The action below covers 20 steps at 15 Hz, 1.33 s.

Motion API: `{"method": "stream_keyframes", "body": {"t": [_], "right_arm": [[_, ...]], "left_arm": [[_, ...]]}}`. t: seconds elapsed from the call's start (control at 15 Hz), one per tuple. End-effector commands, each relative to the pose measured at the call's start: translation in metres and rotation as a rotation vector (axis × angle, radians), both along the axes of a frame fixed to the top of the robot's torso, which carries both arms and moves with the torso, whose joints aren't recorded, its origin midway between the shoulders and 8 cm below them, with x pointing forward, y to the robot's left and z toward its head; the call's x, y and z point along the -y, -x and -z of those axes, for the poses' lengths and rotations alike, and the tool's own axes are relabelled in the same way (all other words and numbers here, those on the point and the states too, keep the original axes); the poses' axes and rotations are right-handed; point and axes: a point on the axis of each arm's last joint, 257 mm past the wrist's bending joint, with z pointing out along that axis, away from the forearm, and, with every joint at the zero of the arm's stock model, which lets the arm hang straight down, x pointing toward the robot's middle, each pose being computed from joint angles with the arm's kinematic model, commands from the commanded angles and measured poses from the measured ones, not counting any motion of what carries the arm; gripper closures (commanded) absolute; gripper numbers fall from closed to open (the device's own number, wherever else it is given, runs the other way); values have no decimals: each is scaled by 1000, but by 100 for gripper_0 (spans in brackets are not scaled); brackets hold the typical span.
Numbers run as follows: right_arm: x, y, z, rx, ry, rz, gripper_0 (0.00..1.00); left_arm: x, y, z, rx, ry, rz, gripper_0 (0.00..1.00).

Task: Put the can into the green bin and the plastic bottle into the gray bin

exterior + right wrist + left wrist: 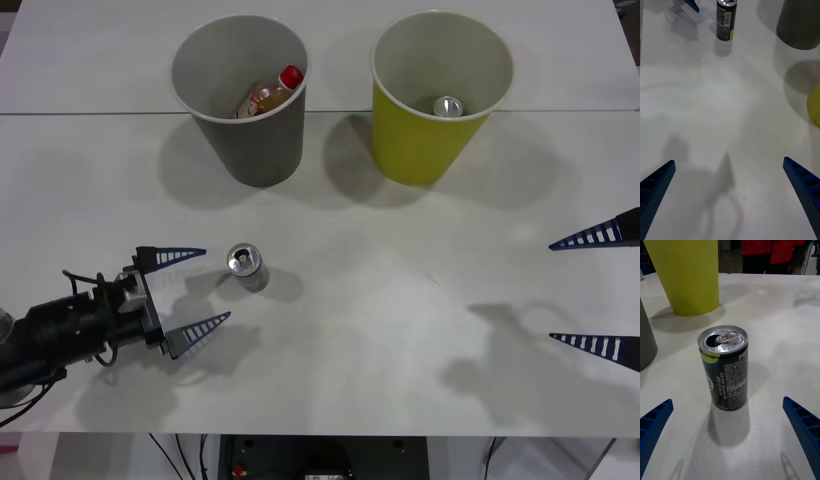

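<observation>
My gripper will let go of the dark can (248, 268), and the can should fall out of view, because the green bin's near side (418, 140) hides most of the other can.
A dark can (245, 266) with a silver top stands upright on the white table (400, 330), left of centre. My left gripper (215, 285) is open just short of it, one finger to each side and neither touching; the left wrist view has the can (724, 367) close ahead of this gripper (727, 401). At the back stands the gray bin (250, 150) with the red-capped plastic bottle (270, 95) lying inside. The green bin (420, 150) to its right holds another can (448, 106). My right gripper (552, 291) hangs open at the right edge, holding nothing.
The right wrist view looks across bare table from the right gripper (729, 162) to the standing can (726, 18), the gray bin (799, 22) and an edge of the green bin (814, 105). A seam (100, 113) crosses the table behind the bins.
</observation>
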Motion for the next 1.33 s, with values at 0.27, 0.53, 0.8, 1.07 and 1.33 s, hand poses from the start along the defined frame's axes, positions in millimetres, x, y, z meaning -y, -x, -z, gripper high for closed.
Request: {"method": "stream_keyframes", "body": {"t": [0.27,0.53,0.8,1.07,1.33], "right_arm": [[0,0,0,0,0,0,0],[0,0,0,0,0,0,0],[0,0,0,0,0,0,0],[0,0,0,0,0,0,0],[0,0,0,0,0,0,0]], "left_arm": [[29,-13,0,8,49,-17,0],[47,-20,1,8,66,-31,0],[65,-31,-1,12,81,-47,0],[74,-41,0,-1,100,-58,0],[76,-42,-1,-2,104,-55,64]]}}
